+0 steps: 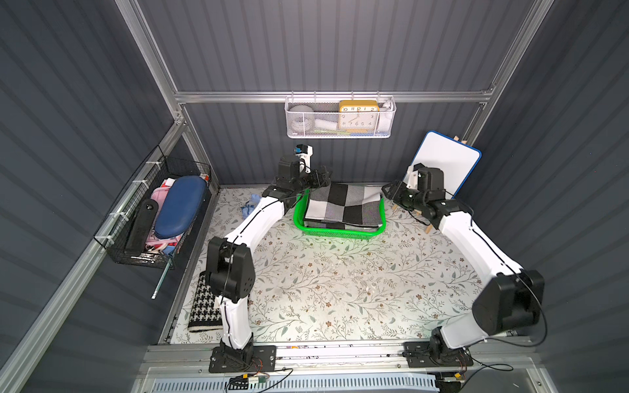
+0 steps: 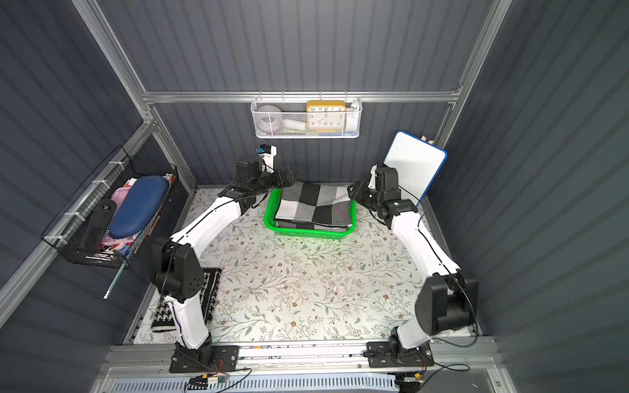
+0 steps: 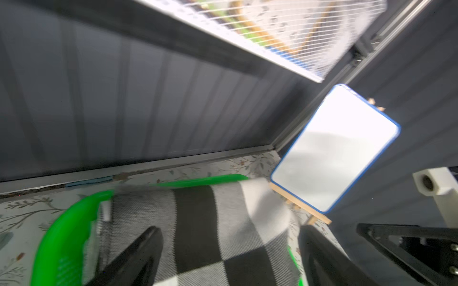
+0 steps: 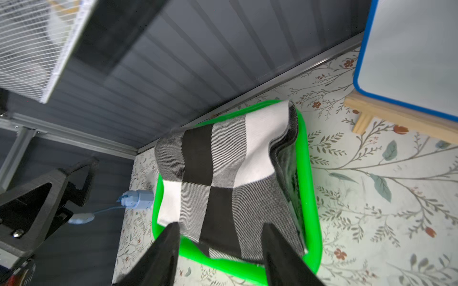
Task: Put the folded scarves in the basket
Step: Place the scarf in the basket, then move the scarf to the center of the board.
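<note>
I keep my left gripper going to the houndstooth cloth's free corner (image 2: 217,271) nearest the green basket and close it there, as the folded scarf is inside the green basket (image 2: 316,204).
The folded scarf (image 1: 343,204) (image 2: 313,206), checked in black, grey and white, lies inside the bright green basket (image 1: 340,234) (image 2: 306,233) at the back middle of the table. Its far edge rides up over the basket's rim. My left gripper (image 1: 322,177) (image 2: 287,177) hangs open at the basket's left end. In the left wrist view its jaws (image 3: 229,230) stand wide apart above the scarf (image 3: 223,222), gripping nothing. My right gripper (image 1: 388,192) (image 2: 352,190) is open at the right end, and in the right wrist view (image 4: 220,225) it is just off the scarf (image 4: 223,178) and basket rim (image 4: 312,198).
A whiteboard (image 1: 442,163) on a wooden easel leans at the back right, close behind the right arm. A white mesh wall basket (image 1: 340,117) with a clock hangs above. A black wire basket (image 1: 153,217) is on the left wall. A houndstooth cloth (image 1: 200,306) lies front left.
</note>
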Controlling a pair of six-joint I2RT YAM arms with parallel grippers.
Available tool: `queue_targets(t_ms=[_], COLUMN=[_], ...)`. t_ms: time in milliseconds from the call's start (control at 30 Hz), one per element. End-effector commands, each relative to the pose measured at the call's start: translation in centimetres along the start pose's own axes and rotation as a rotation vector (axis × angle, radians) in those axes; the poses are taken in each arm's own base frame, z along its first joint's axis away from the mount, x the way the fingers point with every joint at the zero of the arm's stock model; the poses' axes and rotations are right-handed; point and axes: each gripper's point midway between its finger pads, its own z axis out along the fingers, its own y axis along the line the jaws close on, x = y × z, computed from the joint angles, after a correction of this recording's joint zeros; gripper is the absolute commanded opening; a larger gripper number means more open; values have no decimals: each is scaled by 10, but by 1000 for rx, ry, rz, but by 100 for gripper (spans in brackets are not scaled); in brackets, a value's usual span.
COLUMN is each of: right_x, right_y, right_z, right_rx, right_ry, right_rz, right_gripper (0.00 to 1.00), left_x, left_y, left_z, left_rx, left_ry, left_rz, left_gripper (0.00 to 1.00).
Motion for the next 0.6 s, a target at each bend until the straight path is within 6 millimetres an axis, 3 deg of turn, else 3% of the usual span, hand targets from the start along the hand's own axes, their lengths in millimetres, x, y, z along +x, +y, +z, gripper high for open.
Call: queue_targets(t_ms=[0,133,200,333,467,567], right_x=[35,70,86,113,140,158], right_y=[-1,-13,-25,-55,-82,-103], right_z=[-19,-53,-67,-90,-101,-105], right_rx=[-23,-27,-12,46,91,143], right_ry=[54,54,44,-4,-20,-15], right_rz=[-7,25,48,94,151,185], right_gripper=[58,58,58,58,58,58], left_x=[17,59,97,143,188,223], left_y=[-37,-30,-11,12,35,63], left_z=[-28,-71,-95,-143,-181,-211], left_rx=[26,-54,-150,-299,-442,-623], left_ry=[38,110,171,219,252,277], left_rz=[1,-72,-117,-190,-318,-405], left_gripper=[90,90,90,90,91,94])
